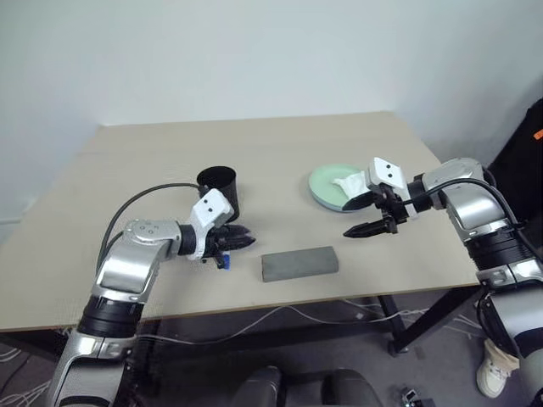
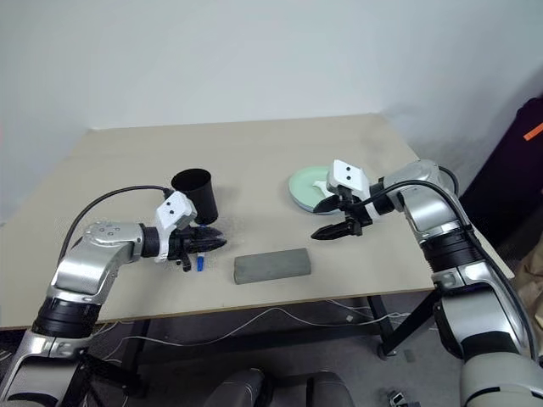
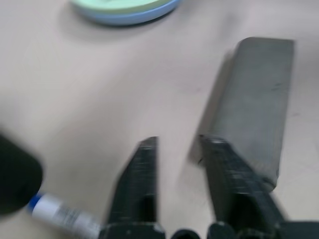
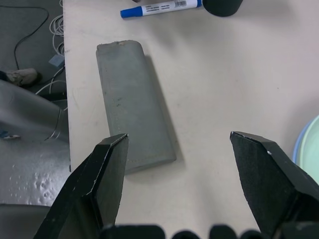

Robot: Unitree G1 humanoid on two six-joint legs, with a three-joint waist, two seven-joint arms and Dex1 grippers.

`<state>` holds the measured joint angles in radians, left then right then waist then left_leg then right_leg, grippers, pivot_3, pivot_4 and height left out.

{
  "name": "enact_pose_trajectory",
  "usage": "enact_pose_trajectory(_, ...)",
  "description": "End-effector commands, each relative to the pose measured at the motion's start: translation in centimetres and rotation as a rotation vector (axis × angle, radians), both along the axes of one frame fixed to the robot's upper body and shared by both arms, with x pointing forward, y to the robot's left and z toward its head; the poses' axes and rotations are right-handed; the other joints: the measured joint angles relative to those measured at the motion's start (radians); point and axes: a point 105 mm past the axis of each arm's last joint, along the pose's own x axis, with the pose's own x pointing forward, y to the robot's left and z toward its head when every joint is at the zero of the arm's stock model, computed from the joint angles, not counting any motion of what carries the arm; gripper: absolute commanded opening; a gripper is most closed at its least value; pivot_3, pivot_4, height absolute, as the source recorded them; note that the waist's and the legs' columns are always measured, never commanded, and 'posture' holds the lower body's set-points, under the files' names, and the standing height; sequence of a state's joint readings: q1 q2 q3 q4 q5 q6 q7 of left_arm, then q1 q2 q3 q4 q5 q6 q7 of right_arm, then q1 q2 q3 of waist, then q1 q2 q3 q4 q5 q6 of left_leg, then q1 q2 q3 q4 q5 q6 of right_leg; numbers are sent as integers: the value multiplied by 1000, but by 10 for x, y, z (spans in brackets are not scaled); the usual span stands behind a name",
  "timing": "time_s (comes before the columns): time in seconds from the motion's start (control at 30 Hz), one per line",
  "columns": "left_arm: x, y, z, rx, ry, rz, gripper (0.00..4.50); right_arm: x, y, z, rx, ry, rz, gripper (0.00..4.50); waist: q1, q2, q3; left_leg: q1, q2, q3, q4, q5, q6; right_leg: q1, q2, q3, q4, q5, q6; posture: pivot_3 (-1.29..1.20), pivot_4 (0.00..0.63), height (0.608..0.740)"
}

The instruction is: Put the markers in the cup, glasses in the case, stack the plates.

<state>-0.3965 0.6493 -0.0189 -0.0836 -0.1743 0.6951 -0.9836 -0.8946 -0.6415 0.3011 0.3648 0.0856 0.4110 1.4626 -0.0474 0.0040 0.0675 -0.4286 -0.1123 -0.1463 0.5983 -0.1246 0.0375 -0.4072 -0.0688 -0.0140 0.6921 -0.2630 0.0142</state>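
The blue-capped marker (image 1: 225, 261) will go down almost to the black cup's rim when I lower it, because the cup has tall sides (image 1: 222, 188) and an open top.
A white marker with a blue cap (image 4: 159, 8) lies flat on the table beside the black cup (image 1: 221, 188). My left gripper (image 1: 246, 241) hovers just over the marker's blue end (image 1: 225, 261), open, with nothing between its fingers (image 3: 139, 179). The grey case (image 1: 299, 263) lies shut near the table's front edge, to the right of that gripper. The mint green plate (image 1: 327, 180) rests on the light blue plate (image 3: 124, 17) at the right. My right gripper (image 1: 349, 218) hangs wide open and empty at the plates' near edge, pointing left. The glasses are out of view.
A crumpled white tissue (image 1: 348, 182) lies on the green plate. The tan table (image 1: 170, 144) spreads bare behind the cup. Its front edge runs just below the case, with cables (image 1: 280, 318) on the floor beneath.
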Motion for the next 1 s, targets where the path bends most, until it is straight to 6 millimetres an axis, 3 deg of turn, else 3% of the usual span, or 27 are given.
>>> enact_pose_trajectory(0.03, 8, 15, 13, -6, -76, 119, 2694, 2, 7, 17, 15, -57, 32, 3542, 1, 0, 0, 0, 0, 0, 0, 0, 0, 0, 0, 0, 0, 0, 0, 0, 0, 740)
enact_pose_trajectory(0.1, 15, 24, 11, 3, -101, 204, 3350, 2, 8, 16, 16, -56, 35, 3542, 1, 0, 0, 0, 0, 0, 0, 0, 0, 0, 0, 0, 0, 0, 0, 0, 0, 740)
enact_pose_trajectory(0.43, 36, 36, -3, 45, -101, 472, 3350, 3, 10, 16, 20, -57, 45, 3542, 1, 0, 0, 0, 0, 0, 0, 0, 0, 0, 0, 0, 0, 0, 0, 0, 0, 740)
enact_pose_trajectory(0.8, 45, 9, -26, 33, 30, 622, 3350, 3, 13, 16, 25, -59, 49, 3542, 1, -1, 0, 0, 0, 0, 1, 0, 0, 1, 0, -1, 0, 1, 1, 0, 0, 740)
enact_pose_trajectory(1.0, 45, 13, -34, 59, 86, 693, 3350, 3, 13, 16, 26, -60, 46, 3542, 0, -1, 0, 0, 0, 0, 1, 0, 0, 2, 0, -1, 0, 1, 1, 0, 0, 740)
